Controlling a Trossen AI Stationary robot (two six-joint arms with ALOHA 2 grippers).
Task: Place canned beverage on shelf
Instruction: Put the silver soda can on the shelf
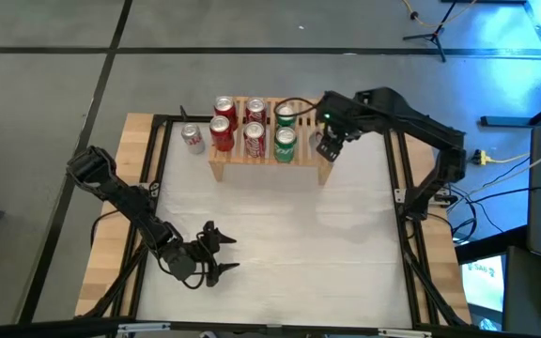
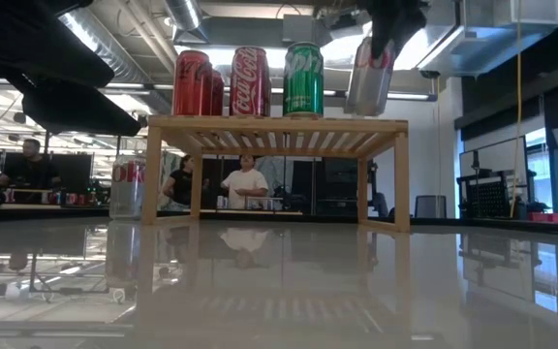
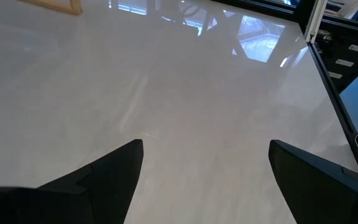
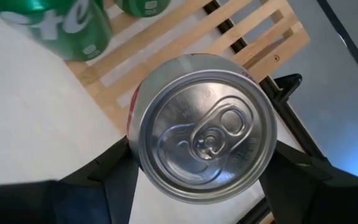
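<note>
I should keep lowering my right gripper, because the silver can (image 2: 367,89) hangs top up over free slats (image 2: 356,121) beside the green can. I should let go once the silver can's base sits flat.
The shelf (image 1: 270,158), a low rack of pale wood, stands at the table's far side. Red cans (image 1: 222,131) and green cans (image 1: 285,143) stand upright on its slats. My right gripper (image 1: 328,141) is shut on a silver canned beverage (image 2: 369,78) over the shelf's right end (image 4: 272,37). My left gripper (image 1: 222,254) stands open near the table's near left, with only bare table between its fingers (image 3: 114,171). Another silver can (image 1: 193,138) stands upright on the table, left of the shelf. My right gripper pinches the can's round wall just under the top rim (image 4: 137,134) between its two fingers (image 4: 107,174), one on each side. The fingers slant steeply down from above. The can hangs tilted, pull-tab top (image 4: 207,130) up, close above the shelf's slatted top (image 2: 356,123); whether they touch I cannot tell.
A black frame (image 1: 397,178) runs round the white tabletop (image 1: 280,235), which stretches wide between the shelf and the near edge. In the low view, people (image 2: 248,184) sit in the room behind the shelf. Cables (image 1: 505,160) lie off the table's right.
</note>
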